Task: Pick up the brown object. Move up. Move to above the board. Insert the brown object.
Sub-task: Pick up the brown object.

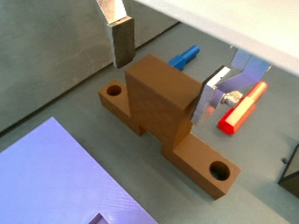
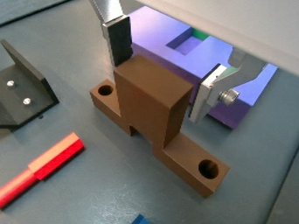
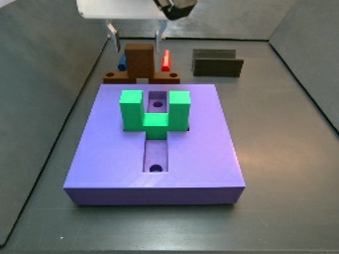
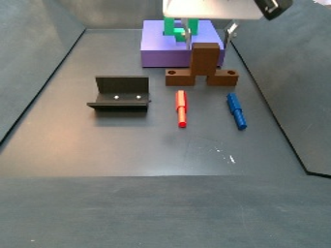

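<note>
My gripper still needs to close on the brown object (image 3: 141, 63) and lift it before inserting it; it will later sink lengthwise between the green block's prongs because the purple board's groove (image 3: 157, 155) passes between them.
The brown object (image 1: 158, 96) lies on the grey floor beside the board, its blocky end upright in the middle of a flat strip with a round hole near each end. It also shows in a wrist view (image 2: 152, 101) and in both side views (image 3: 137, 60) (image 4: 204, 64). My gripper (image 1: 163, 83) is open and straddles the block's top, one finger on each side with small gaps; it shows too in a wrist view (image 2: 158, 86) and both side views (image 3: 138, 42) (image 4: 207, 37). The purple board (image 3: 199, 149) (image 4: 158, 53) (image 2: 163, 48) (image 1: 47, 175) lies flat next to it.
A green U-shaped block (image 3: 155, 109) (image 4: 175, 29) sits in the board's groove. A red piece (image 4: 181, 107) (image 2: 41, 166) (image 1: 242, 107) and a blue piece (image 4: 237, 108) (image 1: 184, 58) lie near the brown object. The fixture (image 4: 119, 94) (image 2: 24, 87) (image 3: 216, 64) stands further off.
</note>
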### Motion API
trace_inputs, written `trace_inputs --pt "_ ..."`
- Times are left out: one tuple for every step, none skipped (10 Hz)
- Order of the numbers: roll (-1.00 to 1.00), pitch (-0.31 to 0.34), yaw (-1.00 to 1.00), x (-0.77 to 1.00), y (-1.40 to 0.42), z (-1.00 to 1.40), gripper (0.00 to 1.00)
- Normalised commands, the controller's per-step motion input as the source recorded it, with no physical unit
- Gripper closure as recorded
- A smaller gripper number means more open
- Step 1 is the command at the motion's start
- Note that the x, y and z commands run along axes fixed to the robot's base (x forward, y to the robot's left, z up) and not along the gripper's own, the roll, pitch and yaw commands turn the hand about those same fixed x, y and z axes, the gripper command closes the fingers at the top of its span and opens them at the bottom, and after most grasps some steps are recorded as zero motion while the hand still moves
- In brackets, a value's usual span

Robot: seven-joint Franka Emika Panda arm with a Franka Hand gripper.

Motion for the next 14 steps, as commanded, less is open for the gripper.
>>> trace_inputs --pt "0.09 -0.05 0.0 0.0 0.05 -0.25 0.0" --pt "0.09 -0.057 0.0 0.0 0.03 -0.23 0.0" --pt "0.08 -0.054 0.0 0.0 0.05 -0.23 0.0" --pt "0.07 -0.054 0.0 0.0 0.01 -0.21 0.0" --pt "0.0 -0.09 0.0 -0.01 0.0 -0.19 0.0" --pt "0.0 -0.086 0.0 -0.06 0.0 -0.22 0.0" --pt "0.0 -0.079 0.0 -0.06 0.0 -0.19 0.0" --pt "0.01 -0.036 0.0 0.0 0.05 -0.13 0.0" --pt "0.0 -0.016 0.0 -0.02 0.13 -0.06 0.0" --pt "0.0 -0.021 0.0 -0.03 0.06 -0.05 0.0" --pt "0.0 -0.031 0.0 -0.01 0.0 -0.01 0.0" --pt "0.0 -0.019 0.0 -0.06 0.0 -0.05 0.0" --pt "0.02 -0.03 0.0 -0.05 0.0 -0.11 0.0" --pt "0.0 -0.034 0.0 -0.03 0.0 -0.1 0.0"
